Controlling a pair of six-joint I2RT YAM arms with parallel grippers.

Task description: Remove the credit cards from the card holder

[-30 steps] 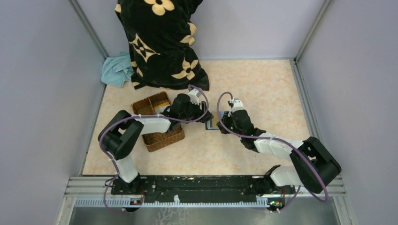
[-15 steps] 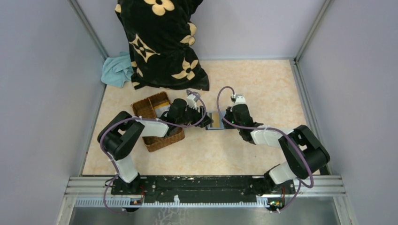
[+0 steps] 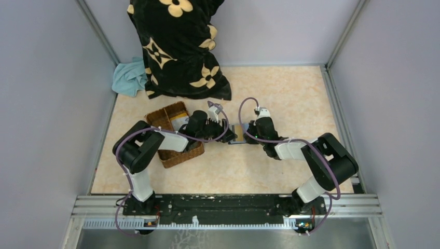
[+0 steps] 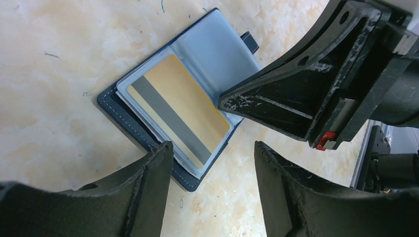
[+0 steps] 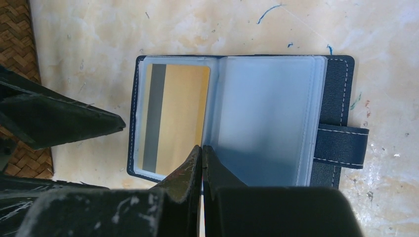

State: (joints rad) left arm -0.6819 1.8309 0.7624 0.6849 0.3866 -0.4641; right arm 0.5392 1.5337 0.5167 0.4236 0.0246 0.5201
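Note:
The gold card's inner edge is beside my closed right gripper, which should open and pinch there while my left gripper holds the sleeve's outer edge.
The card holder lies open and flat on the table between my two grippers. A gold credit card with a grey stripe sits in the clear sleeve of its left half; the right half shows frosted sleeves and the navy clasp strap. My right gripper is shut, its tips resting on the holder's middle fold beside the card. My left gripper is open, low over the table at the holder's near corner, touching nothing. The card lies just ahead of the left fingers. Whether other cards sit beneath is hidden.
A brown wicker basket stands just left of the holder, under my left arm; its edge shows in the right wrist view. A black flowered cushion and a blue cloth lie at the back left. Grey walls enclose the table.
The right arm has reached lower and its gripper has come down onto the holder's fold, still shut. The left gripper has edged a little lower toward the holder, still open.

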